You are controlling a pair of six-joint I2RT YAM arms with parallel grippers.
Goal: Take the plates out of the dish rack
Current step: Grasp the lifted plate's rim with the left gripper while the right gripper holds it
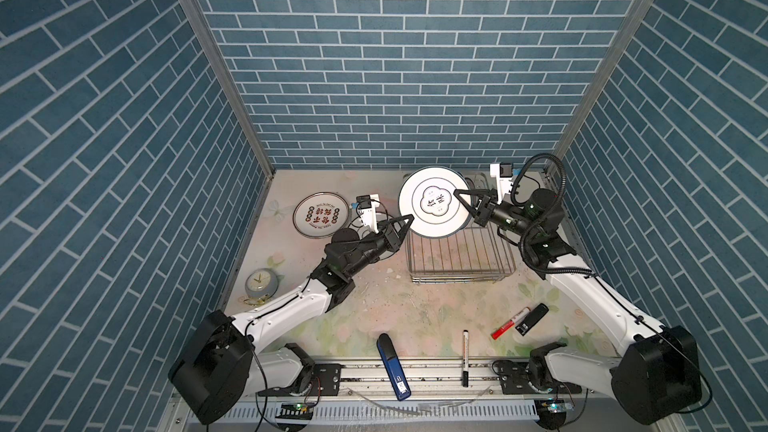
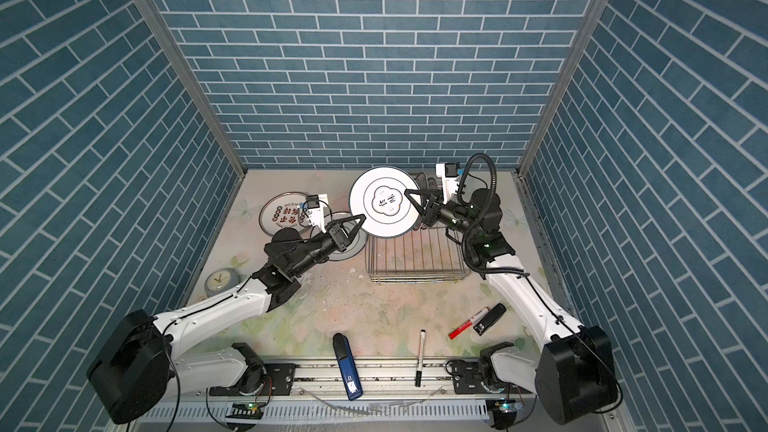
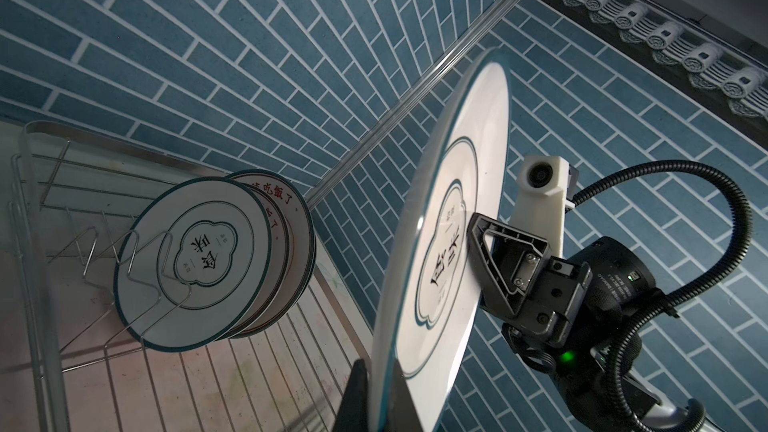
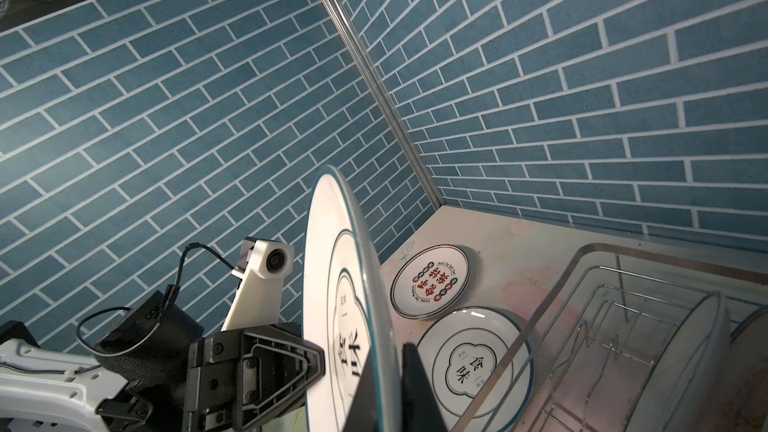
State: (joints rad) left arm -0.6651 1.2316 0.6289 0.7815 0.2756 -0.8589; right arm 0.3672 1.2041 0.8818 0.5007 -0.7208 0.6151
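Both grippers are closed on the upright plate's rim (image 1: pixel 465 182). Next, my right gripper lets go before my left gripper puts the plate down on the flat emblem plate (image 4: pixel 475 366).
A white dark-rimmed plate (image 1: pixel 432 203) (image 2: pixel 384 207) with a quatrefoil emblem hangs upright over the back left of the dish rack (image 1: pixel 457 259). My left gripper (image 1: pixel 409 218) (image 3: pixel 380 388) is shut on its rim on the left. On the opposite rim my right gripper (image 1: pixel 459 193) (image 4: pixel 386 380) is shut too. More plates (image 3: pixel 195 259) stand between the prongs at the rack's back. Two plates lie flat on the table left of the rack: one with red characters (image 1: pixel 321 216) (image 4: pixel 430 282), one with the emblem (image 4: pixel 473 361) partly under my left arm.
A small round clock (image 1: pixel 261 284) stands at the left edge near my left arm. Along the front lie a blue case (image 1: pixel 392 367), a black pen (image 1: pixel 465 357), a red marker (image 1: pixel 510 322) and a black block (image 1: pixel 532 319). Tiled walls enclose three sides.
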